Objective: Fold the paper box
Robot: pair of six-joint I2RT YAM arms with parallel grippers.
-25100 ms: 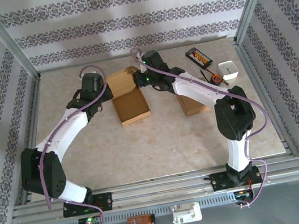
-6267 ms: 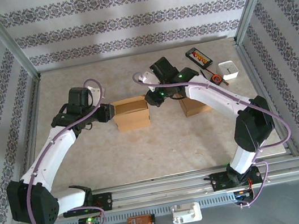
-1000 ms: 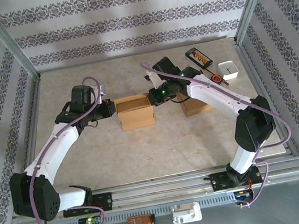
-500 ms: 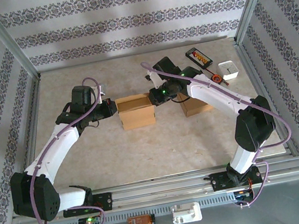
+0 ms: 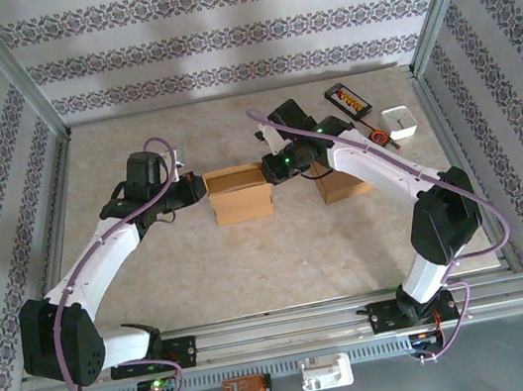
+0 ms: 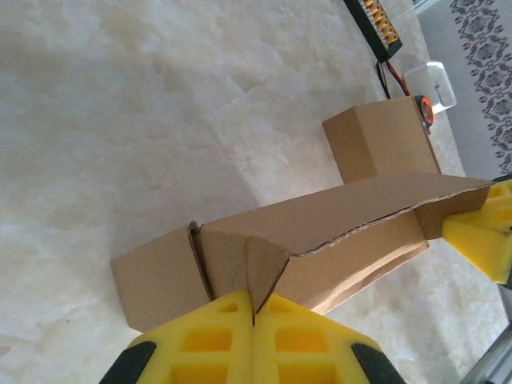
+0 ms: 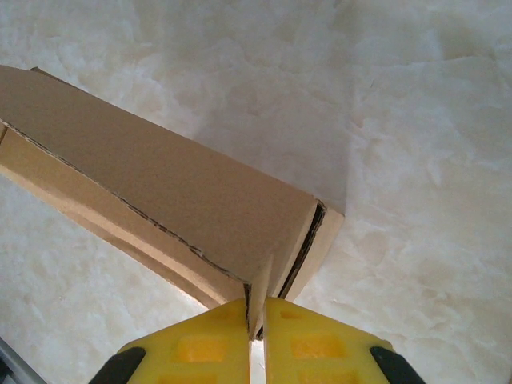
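Observation:
The folded side flap alone is pinched in my left gripper, and there is a gap (image 6: 201, 262) beside the paper box's end (image 6: 160, 276). So next the gripper opens and then grips the flap and the box's end together.
The brown paper box (image 5: 240, 194) stands mid-table with its lid panel lowered over the top. My left gripper (image 5: 196, 190) sits at its left end and is shut on a folded side flap. In the left wrist view the yellow jaws (image 6: 254, 298) pinch that flap, and the lid's edge bows above the paper box (image 6: 336, 228). My right gripper (image 5: 270, 170) is at the right end. In the right wrist view it (image 7: 256, 310) is shut on the thin end flap of the paper box (image 7: 176, 192).
A second, smaller cardboard box (image 5: 340, 183) lies just right of the right gripper. Behind it are a black pack with orange markings (image 5: 348, 99), a small round orange-and-black item (image 5: 380, 139) and a white container (image 5: 400, 122). Metal rails frame the table.
The box and both grippers have edged slightly to the right. Both grips on the end flaps are unchanged.

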